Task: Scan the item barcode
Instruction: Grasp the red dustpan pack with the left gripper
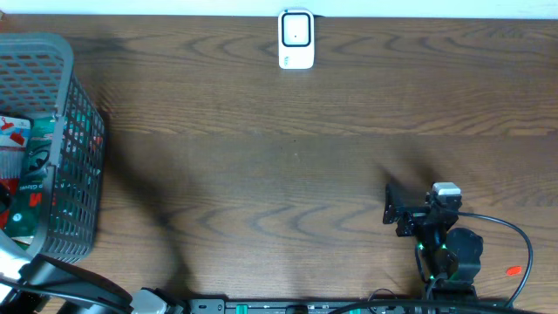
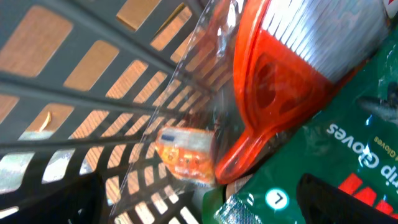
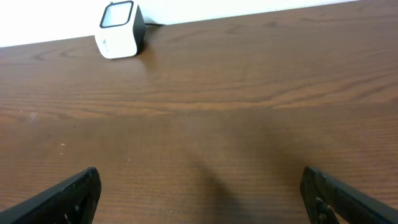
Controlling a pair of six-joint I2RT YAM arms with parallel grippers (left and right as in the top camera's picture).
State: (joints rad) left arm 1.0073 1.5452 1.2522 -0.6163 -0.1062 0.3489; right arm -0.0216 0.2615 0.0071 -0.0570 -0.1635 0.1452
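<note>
The green gloves pack (image 2: pixel 273 198) is under one finger of my left gripper, so next I move outward and put the fingers on both sides of the orange-red tool (image 2: pixel 273 81) alone before I close them.
A grey mesh basket (image 1: pixel 83 131) at the table's left edge holds packaged items. In the left wrist view I look into it: an orange-red tool in clear plastic (image 2: pixel 280 81) lies against the basket wall (image 2: pixel 62 81), partly over a green gloves pack (image 2: pixel 348 143). No barcode shows. My left gripper (image 2: pixel 199 208) hangs open just above these items, one dark finger at each lower corner, holding nothing. The white scanner (image 1: pixel 296 38) stands at the table's far edge. My right gripper (image 1: pixel 394 212) rests open low over bare wood at the front right, facing the scanner (image 3: pixel 118 30).
A small orange-labelled packet (image 2: pixel 186 155) lies in the clear plastic by the basket wall. The left arm (image 1: pixel 61 288) comes in from the front left corner. A cable (image 1: pixel 514 240) loops beside the right arm. Brown wood spans between basket and scanner.
</note>
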